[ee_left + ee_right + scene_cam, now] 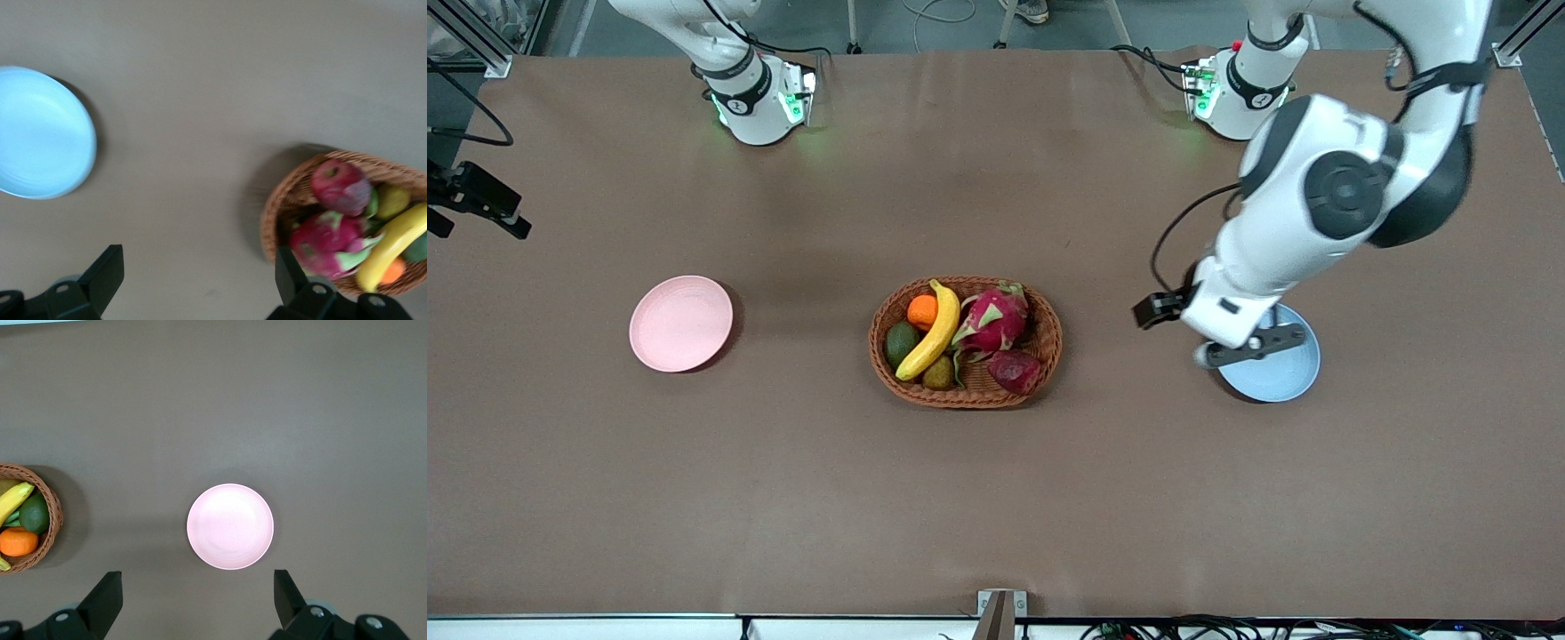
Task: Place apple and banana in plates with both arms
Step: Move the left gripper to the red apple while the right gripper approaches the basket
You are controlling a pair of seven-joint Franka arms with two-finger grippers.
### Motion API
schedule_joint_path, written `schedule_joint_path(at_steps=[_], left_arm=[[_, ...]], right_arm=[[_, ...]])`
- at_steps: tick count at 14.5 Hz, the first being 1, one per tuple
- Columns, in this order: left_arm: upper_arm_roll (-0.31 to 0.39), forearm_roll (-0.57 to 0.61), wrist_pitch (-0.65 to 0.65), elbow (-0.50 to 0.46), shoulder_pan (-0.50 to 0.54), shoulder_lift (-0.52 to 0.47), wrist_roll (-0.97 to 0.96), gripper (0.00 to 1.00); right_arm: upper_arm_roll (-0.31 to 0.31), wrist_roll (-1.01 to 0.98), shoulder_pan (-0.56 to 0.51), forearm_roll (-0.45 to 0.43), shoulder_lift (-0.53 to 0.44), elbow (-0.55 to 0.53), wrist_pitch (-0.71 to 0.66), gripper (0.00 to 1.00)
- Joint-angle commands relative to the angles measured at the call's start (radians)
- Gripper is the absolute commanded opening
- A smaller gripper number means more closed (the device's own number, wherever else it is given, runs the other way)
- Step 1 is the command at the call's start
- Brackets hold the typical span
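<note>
My open left gripper should go on moving toward the dark red apple [1015, 370] before the fingers close around it, because the apple lies uncovered by the basket's rim [1048, 372].
The dark red apple [1015, 370] and the yellow banana [934, 331] lie in a brown wicker basket [1049, 342] at the table's middle; both also show in the left wrist view, apple [340, 187] and banana [393, 248]. The pink plate [681, 323] lies empty toward the right arm's end, the blue plate [1285, 373] empty toward the left arm's end. My left gripper [1163, 309] hangs open and empty over bare table between the basket and the blue plate [40, 133]. My right gripper [198, 577] is open and empty, high over the table near the pink plate [230, 527]; the front view shows it at the left edge.
The basket also holds a pink dragon fruit [994, 320], an orange [922, 309], a green avocado [901, 342] and a small yellow-brown fruit [939, 373]. The left arm's forearm [1316, 204] hangs over the table above the blue plate. Both bases stand at the table's edge farthest from the front camera.
</note>
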Motion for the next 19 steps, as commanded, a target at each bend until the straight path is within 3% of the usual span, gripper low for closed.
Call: schedule_joint_path(at_steps=[1,6,14,17,19], left_arm=[[0.003,-0.009,0.091,0.022,-0.066,0.072,-0.161,1.00],[0.003,-0.005,0.302,0.027,-0.163,0.198,-0.455,1.00],[0.006,0.002,0.525,0.027,-0.217,0.320,-0.658,1.00],[0.008,0.002,0.562,0.027,-0.217,0.346,-0.658,1.00],[0.008,0.003,0.589,0.027,-0.217,0.361,-0.655,1.00]], right_arm=[[0.016,0.007,-0.015,-0.005,-0.002,0.010,-0.004,1.00],[0.016,0.007,0.014,-0.004,0.040,0.011,-0.005,1.00],[0.017,0.012,0.192,0.007,0.249,0.039,0.071,1.00],[0.017,0.198,0.271,0.091,0.344,0.039,0.152,1.00],[0.017,0.347,0.336,0.095,0.401,0.039,0.211,1.00]])
